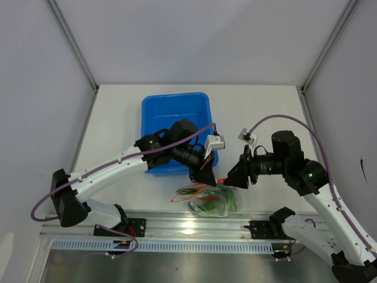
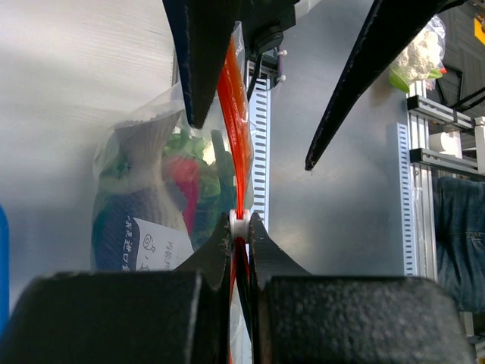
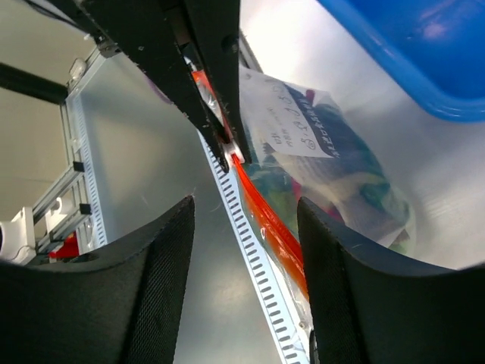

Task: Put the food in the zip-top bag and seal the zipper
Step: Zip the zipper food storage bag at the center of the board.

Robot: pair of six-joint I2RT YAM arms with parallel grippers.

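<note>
The zipper's strips gape past the slider that my left gripper is holding. Next, my right gripper pinches the zipper's strip before my left gripper moves to the zipper's open end.
The zip-top bag lies at the table's front edge, held partly up by its mouth. The food is inside it: green, red and whitish pieces show through the plastic. My left gripper is shut on the zipper, pinching a white slider on the orange-red strip. My right gripper is open. Its fingers straddle the strip further along without touching it. The left gripper's shut tips show in the right wrist view.
The blue bin stands just behind the bag, under the left arm, and also shows in the right wrist view. An aluminium rail and a slotted duct run along the front edge.
</note>
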